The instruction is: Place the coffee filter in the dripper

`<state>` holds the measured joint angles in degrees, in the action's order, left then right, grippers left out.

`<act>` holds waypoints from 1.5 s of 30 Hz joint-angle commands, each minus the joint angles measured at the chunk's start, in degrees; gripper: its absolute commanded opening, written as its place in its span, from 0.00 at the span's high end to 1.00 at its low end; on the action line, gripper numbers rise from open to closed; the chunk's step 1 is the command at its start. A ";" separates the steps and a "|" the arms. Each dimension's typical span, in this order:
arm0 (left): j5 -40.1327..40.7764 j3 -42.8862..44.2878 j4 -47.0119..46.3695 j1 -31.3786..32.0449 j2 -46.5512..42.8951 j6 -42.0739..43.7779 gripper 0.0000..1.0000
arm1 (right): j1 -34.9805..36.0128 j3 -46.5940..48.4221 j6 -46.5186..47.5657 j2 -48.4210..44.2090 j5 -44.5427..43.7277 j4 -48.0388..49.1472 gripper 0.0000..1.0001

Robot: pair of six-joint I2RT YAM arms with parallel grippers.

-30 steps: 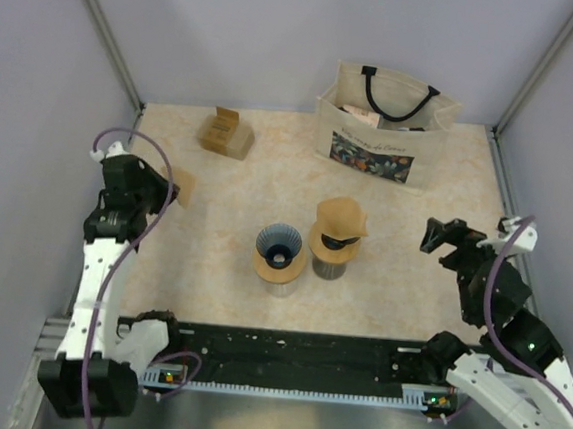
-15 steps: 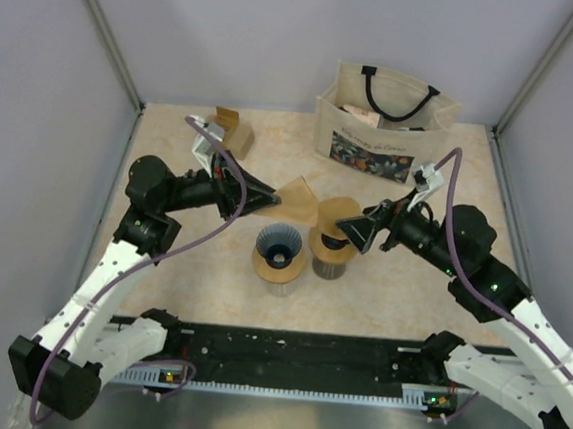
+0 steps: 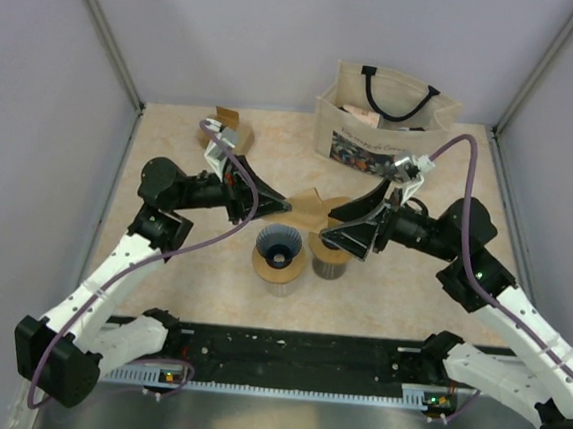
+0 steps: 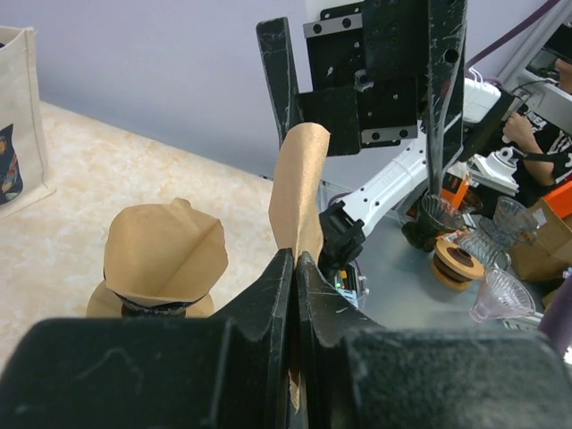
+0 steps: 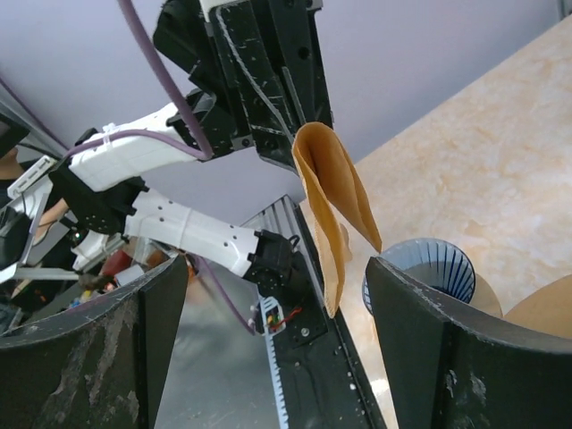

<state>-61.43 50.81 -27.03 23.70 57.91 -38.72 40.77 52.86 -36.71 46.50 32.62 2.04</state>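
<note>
My right gripper should hold the loose end [image 3: 322,213] of the coffee filter [image 3: 305,212] while my left gripper takes a straighter grip, because the filter sits curled and crooked in my left gripper.
My left gripper [image 3: 285,206] is shut on a brown paper coffee filter [image 3: 309,206] and holds it in the air above the table's middle; the filter also shows in the left wrist view [image 4: 298,192] and the right wrist view [image 5: 331,210]. The blue ribbed dripper [image 3: 279,246] stands on a tan base just below, and its rim shows in the right wrist view [image 5: 427,268]. My right gripper [image 3: 341,236] is open, its fingers [image 5: 447,349] on either side of the hanging filter without touching it.
A second dripper stand capped with a brown filter [image 3: 337,229] stands right of the blue one. A cream tote bag [image 3: 382,128] stands at the back. A small cardboard box [image 3: 224,132] lies at the back left. A black rail [image 3: 294,361] runs along the near edge.
My left gripper has carried the filter from the far left to above the middle. My right arm has swung in from the right, and its open jaws now flank the filter.
</note>
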 commanded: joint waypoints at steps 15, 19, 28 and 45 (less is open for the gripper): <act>10.27 3.95 7.16 1.78 -0.17 5.94 0.93 | 0.45 -2.06 -2.85 3.16 2.62 4.29 1.00; 10.97 3.51 7.42 2.05 -0.95 5.67 0.72 | 0.45 -0.84 -0.57 3.60 0.43 3.15 1.00; 22.73 0.35 19.27 2.05 -7.72 9.10 0.01 | 0.45 5.05 7.69 2.28 -3.88 -4.67 1.00; 19.33 -5.28 -8.89 2.05 -2.28 -36.66 0.01 | 0.45 12.44 14.73 5.70 -2.04 -5.12 1.00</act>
<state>-40.27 46.81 -20.67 25.61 53.89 -57.98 40.77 62.85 -24.88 51.48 29.61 -4.23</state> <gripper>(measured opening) 0.987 0.005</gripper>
